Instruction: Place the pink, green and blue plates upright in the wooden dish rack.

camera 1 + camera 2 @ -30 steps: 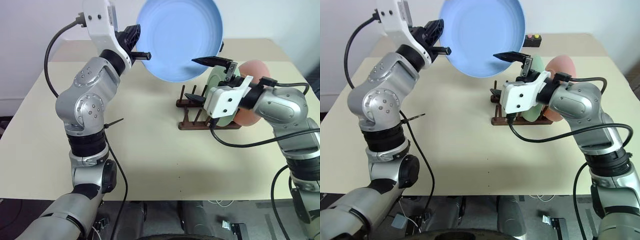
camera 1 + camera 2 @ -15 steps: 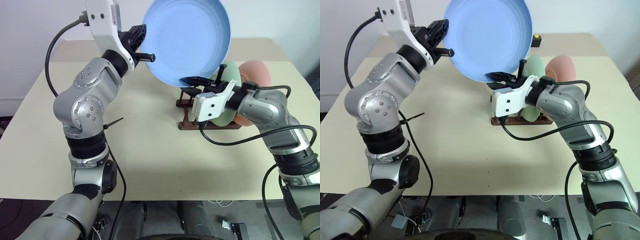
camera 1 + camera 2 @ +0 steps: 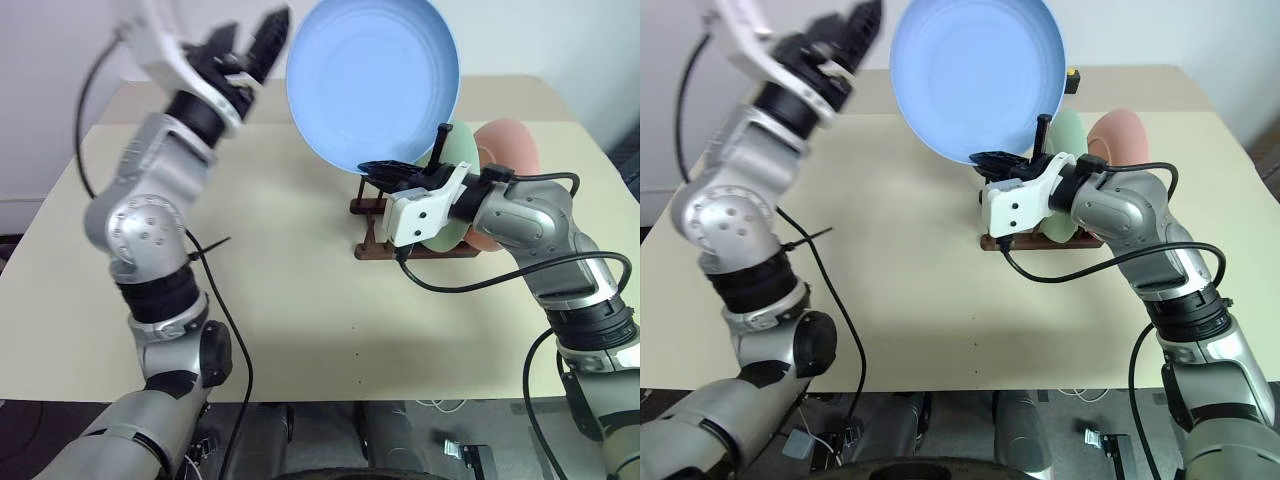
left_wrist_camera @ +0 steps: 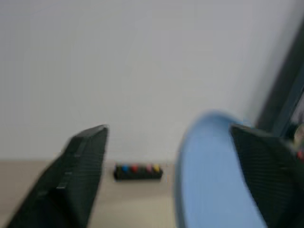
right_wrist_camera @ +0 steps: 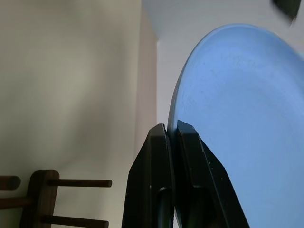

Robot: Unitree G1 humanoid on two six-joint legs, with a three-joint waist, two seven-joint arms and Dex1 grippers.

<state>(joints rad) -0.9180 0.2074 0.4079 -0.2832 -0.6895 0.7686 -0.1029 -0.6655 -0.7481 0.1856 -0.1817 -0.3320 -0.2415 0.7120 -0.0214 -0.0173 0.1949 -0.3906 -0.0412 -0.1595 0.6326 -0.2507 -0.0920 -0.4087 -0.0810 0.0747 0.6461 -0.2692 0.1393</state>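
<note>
I should turn the blue plate with my right gripper until it is parallel to the green plate before I lower it into the rack, because the blue plate's broad side (image 3: 373, 82) is crosswise above the rack's free pegs (image 3: 369, 205).
The light blue plate (image 3: 372, 80) stands upright in the air above the table, to the left of the wooden dish rack (image 3: 385, 215). My right gripper (image 3: 385, 168) is shut on its lower rim, and in the right wrist view both fingers (image 5: 161, 156) clamp that rim. My left gripper (image 3: 252, 30) is open, up and to the left of the plate and apart from it. In the left wrist view the blue plate (image 4: 213, 185) lies between the spread fingers (image 4: 80, 166) without contact. The green plate (image 3: 457, 150) and the pink plate (image 3: 510, 140) stand upright in the rack.
A small black box with coloured buttons (image 4: 137, 171) sits at the table's far edge. The beige table (image 3: 300, 290) runs wide in front of and left of the rack. Free pegs (image 5: 78, 183) show at the rack's left end. Black cables hang from both arms.
My right gripper closed on the blue plate's lower rim. My left gripper then opened, let go of the plate's left edge and drew away up and to the left.
</note>
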